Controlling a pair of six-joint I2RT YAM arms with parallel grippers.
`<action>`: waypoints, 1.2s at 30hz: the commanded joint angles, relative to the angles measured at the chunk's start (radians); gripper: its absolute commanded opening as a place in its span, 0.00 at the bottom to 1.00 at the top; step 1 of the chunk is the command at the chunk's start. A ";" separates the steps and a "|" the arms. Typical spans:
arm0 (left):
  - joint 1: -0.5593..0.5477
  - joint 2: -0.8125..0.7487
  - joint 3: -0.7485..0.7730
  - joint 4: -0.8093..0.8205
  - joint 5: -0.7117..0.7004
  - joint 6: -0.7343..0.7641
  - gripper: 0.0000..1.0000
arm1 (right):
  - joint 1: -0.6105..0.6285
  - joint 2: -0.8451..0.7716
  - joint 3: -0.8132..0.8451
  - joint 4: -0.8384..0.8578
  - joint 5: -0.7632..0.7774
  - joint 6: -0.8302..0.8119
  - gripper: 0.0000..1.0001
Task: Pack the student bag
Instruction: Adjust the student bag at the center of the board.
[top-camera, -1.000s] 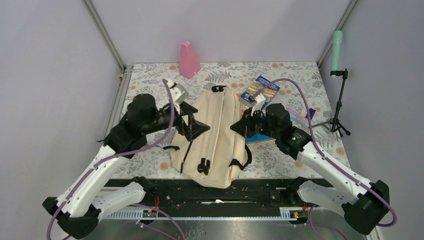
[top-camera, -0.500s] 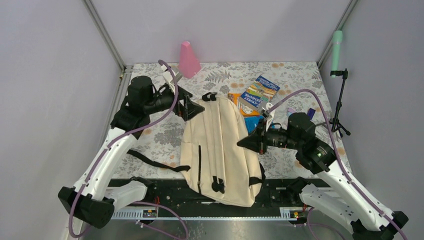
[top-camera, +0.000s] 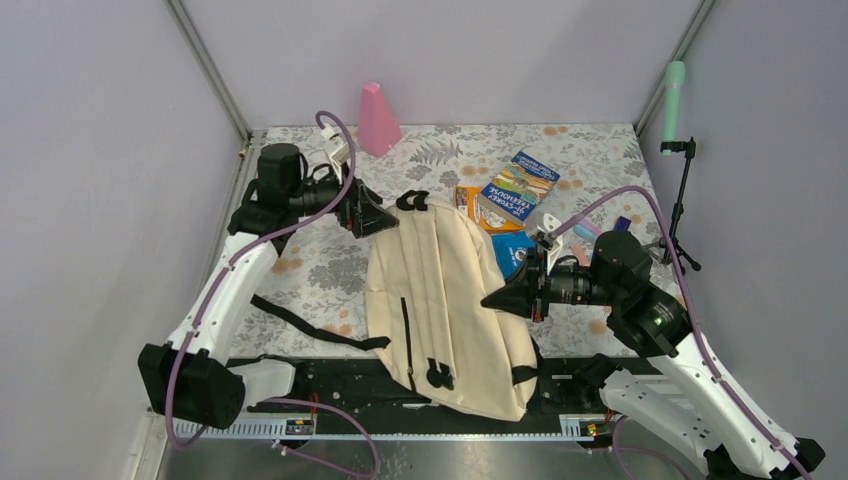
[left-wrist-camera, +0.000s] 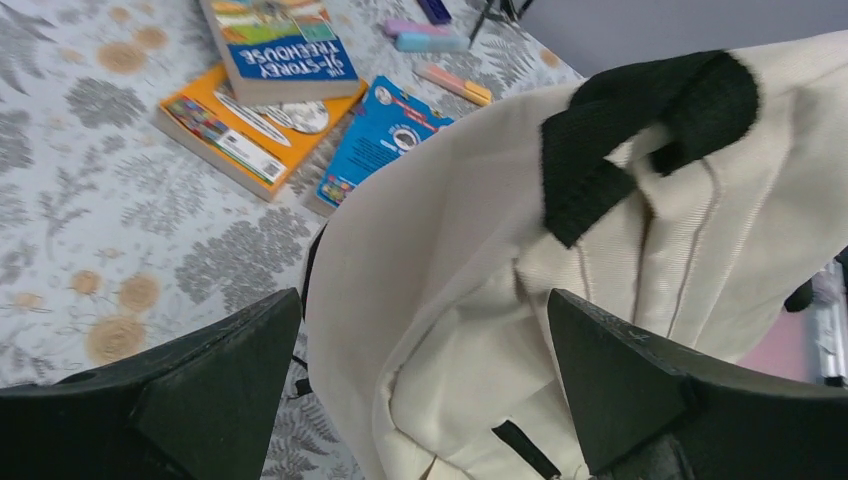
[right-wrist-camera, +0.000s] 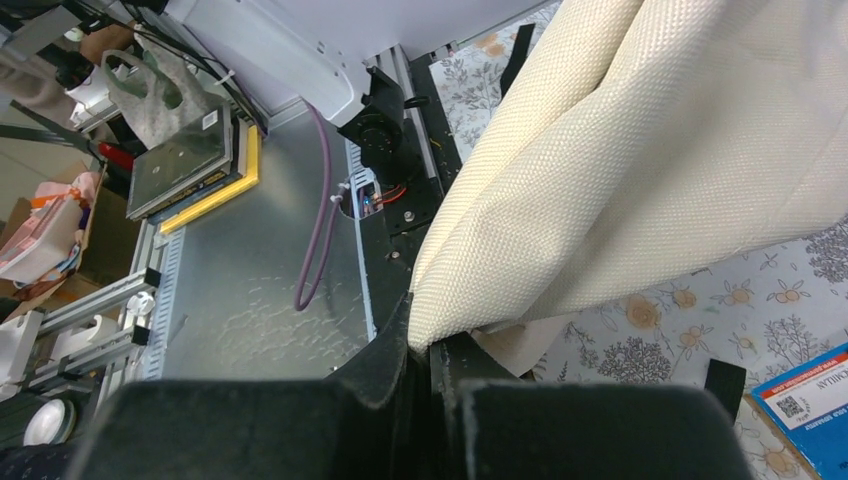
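Observation:
The student bag is held in the air by the robot's right gripper with its straps up and its bottom over the near rail (top-camera: 472, 398). The robot's grippers should pull the bag (top-camera: 462, 268) in and turn it before they pack.
The student bag (top-camera: 445, 290), cream with black straps, is held lengthwise in the air above mid-table, and its bottom hangs over the near rail. My left gripper (top-camera: 385, 218) is open at the bag's far left corner, beside the black carry handle (top-camera: 415, 199). In the left wrist view the fingers (left-wrist-camera: 200, 385) straddle the bag's top fabric (left-wrist-camera: 450, 290) without pinching it, below the handle (left-wrist-camera: 640, 130). My right gripper (top-camera: 490, 299) is shut on the bag's right edge. A fold of the bag's cream cloth (right-wrist-camera: 650, 150) is pinched in the right gripper (right-wrist-camera: 428, 352).
Books (top-camera: 517, 185) and a blue booklet (top-camera: 517, 250) lie right of the bag, with pens (left-wrist-camera: 430, 40) beyond. A pink cone (top-camera: 378, 118) stands at the back. A green-topped tripod stand (top-camera: 680, 200) is at the right wall. A black strap (top-camera: 310, 325) trails left of the bag.
My right gripper has pulled the bag toward the near right, so its bottom now overhangs the rail. My open left gripper moved from the bag's left side to its far left corner.

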 joint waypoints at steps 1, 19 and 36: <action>0.001 0.038 0.007 -0.039 0.130 0.063 0.99 | 0.004 -0.020 0.072 0.063 -0.096 -0.006 0.00; -0.009 0.130 0.049 -0.149 0.317 0.122 0.95 | 0.004 -0.026 0.058 0.060 -0.134 -0.008 0.00; -0.010 0.047 0.082 -0.167 0.196 0.131 0.00 | 0.004 -0.092 0.009 -0.016 0.356 -0.050 0.78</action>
